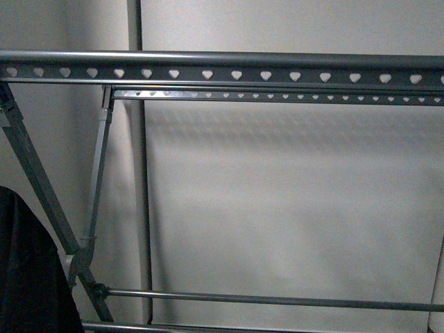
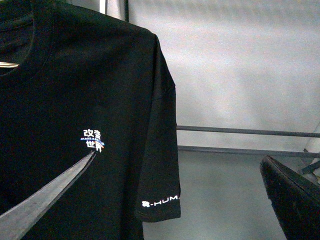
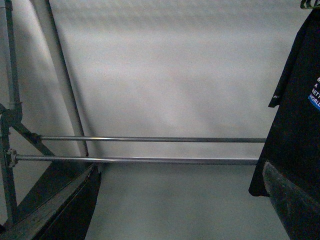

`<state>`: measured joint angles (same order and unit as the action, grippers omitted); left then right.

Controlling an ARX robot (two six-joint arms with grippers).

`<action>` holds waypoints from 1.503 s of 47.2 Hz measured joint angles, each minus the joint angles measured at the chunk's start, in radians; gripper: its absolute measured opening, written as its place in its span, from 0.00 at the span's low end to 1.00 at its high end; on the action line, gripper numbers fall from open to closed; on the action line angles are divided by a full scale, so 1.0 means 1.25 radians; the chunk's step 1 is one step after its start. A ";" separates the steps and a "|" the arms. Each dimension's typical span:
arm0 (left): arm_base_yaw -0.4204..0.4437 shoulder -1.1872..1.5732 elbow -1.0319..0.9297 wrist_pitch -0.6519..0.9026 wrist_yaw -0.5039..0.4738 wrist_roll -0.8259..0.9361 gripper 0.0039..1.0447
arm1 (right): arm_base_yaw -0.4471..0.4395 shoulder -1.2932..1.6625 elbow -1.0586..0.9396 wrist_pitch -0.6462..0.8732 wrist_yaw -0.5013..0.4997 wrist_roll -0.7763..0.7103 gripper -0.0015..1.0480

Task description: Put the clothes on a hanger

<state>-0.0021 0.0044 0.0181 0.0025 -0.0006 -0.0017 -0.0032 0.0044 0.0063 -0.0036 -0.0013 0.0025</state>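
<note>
The gold coat hanger (image 2: 8, 65) is already inside the ribbed collar (image 2: 42, 47), so the hanger should move along inside the black T-shirt as I carry it.
The black T-shirt (image 2: 75, 100) hangs upright and fills the left half of the left wrist view; its small blue, red and white print (image 2: 94, 140) and white-lettered sleeve (image 2: 160, 202) show. My left gripper (image 2: 178, 158) is open; one finger (image 2: 40, 200) lies in front of the shirt's front, the other (image 2: 295, 195) stands clear of it. The grey rack's top rail (image 1: 222, 69) with heart-shaped holes crosses the front view. The shirt's edge shows there (image 1: 28, 270) and in the right wrist view (image 3: 295, 110). My right gripper (image 3: 180, 167) is open and empty, facing the rack's lower crossbars (image 3: 150, 139).
A bit of gold coat hanger (image 2: 7, 65) shows inside the shirt's collar. A slanted rack leg (image 1: 41, 187) and a vertical pole (image 1: 142, 208) stand at the left. A second holed rail (image 1: 277, 96) runs behind the first. A pale wall lies behind.
</note>
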 joint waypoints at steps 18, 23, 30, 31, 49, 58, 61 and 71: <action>0.084 0.101 0.004 0.122 0.324 0.102 0.94 | 0.000 0.000 0.000 0.000 -0.002 -0.001 0.93; 0.040 0.414 0.121 0.347 0.272 0.060 0.94 | 0.001 0.000 0.000 0.000 0.000 -0.001 0.93; 0.059 0.832 0.425 0.221 -0.045 -0.216 0.94 | 0.001 0.000 0.000 0.000 0.000 -0.001 0.93; 0.060 0.887 0.462 0.213 -0.086 -0.252 0.94 | 0.001 0.000 0.000 0.000 0.000 -0.001 0.93; 0.058 1.165 0.769 0.095 -0.291 -0.525 0.94 | 0.001 0.000 0.000 0.000 0.000 -0.001 0.93; 0.071 1.194 0.805 0.017 -0.313 -0.586 0.87 | 0.001 0.000 0.000 0.000 0.000 -0.001 0.93; 0.081 1.206 0.813 -0.015 -0.323 -0.611 0.73 | 0.001 0.000 0.000 0.000 0.000 -0.001 0.93; 0.102 1.219 0.814 -0.039 -0.320 -0.649 0.37 | 0.001 0.000 0.000 0.000 0.000 -0.001 0.93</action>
<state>0.1253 1.5280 1.0355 -0.0463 -0.4011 -0.8131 -0.0021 0.0044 0.0063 -0.0036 -0.0013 0.0013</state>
